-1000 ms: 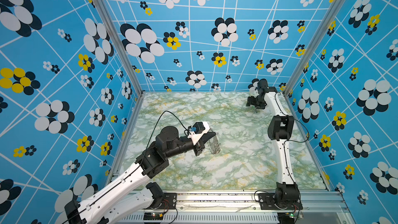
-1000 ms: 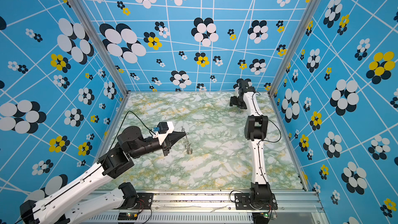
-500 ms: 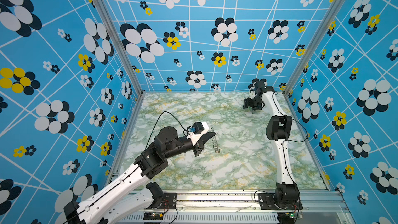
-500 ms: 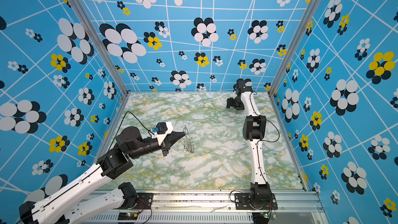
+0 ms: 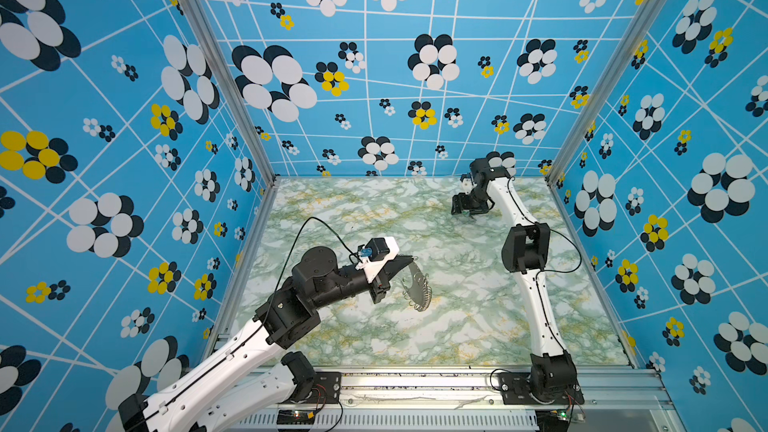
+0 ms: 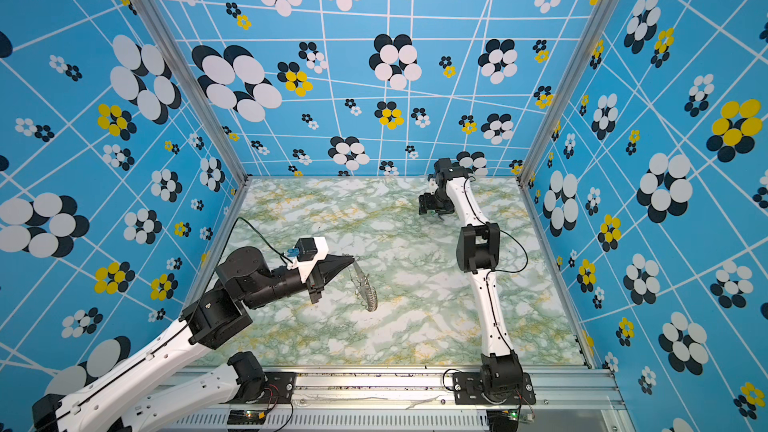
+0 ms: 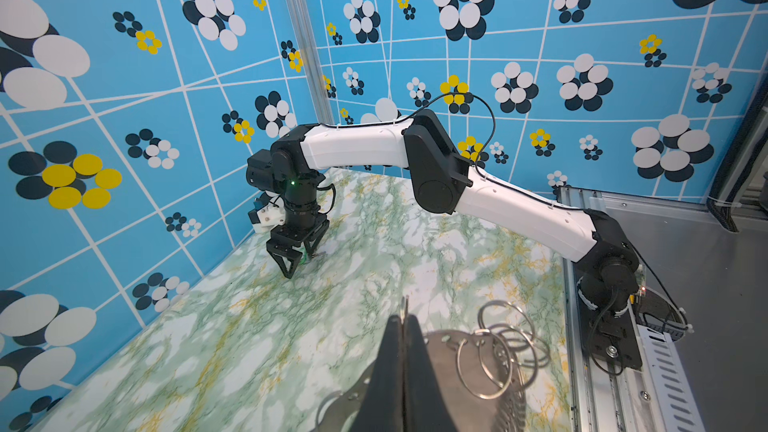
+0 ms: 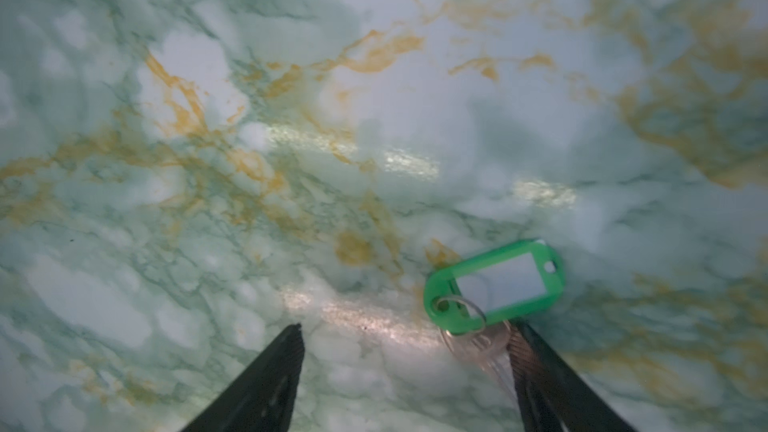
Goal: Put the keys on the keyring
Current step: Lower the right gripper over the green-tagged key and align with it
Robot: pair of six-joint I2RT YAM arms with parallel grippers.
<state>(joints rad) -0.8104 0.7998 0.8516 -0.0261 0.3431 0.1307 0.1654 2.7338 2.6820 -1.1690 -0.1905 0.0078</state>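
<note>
My right gripper needs to keep sweeping the keys toward the keyring (image 5: 417, 288) until they are close to it. One finger is behind the key, and the way ahead is open.
My left gripper (image 5: 411, 260) (image 6: 353, 260) is shut on the keyring (image 5: 417, 289) (image 6: 365, 289), a flat grey-brown band fringed with silver wire loops, which hangs below it over the middle of the table. The left wrist view shows the fingers (image 7: 415, 351) pinching the band (image 7: 453, 361) at its edge, loops (image 7: 500, 338) to one side. My right gripper (image 5: 467, 214) (image 6: 434, 213) (image 7: 300, 260) stands open and low at the back right. The keys (image 8: 494, 284), a green tag with a pale window on a small ring and a key, lie on the table, the key touching one finger (image 8: 540, 367) of the right gripper (image 8: 407, 328).
The green and yellow marbled table (image 5: 457, 326) is walled on three sides by blue flowered panels (image 5: 374, 76). A metal rail (image 5: 415, 384) with both arm bases runs along the front edge. The right arm (image 7: 519, 209) stretches along the right side.
My right gripper has moved left over the table at the back. The keyring has swung in the left gripper's hold and now shows more of its flat side.
</note>
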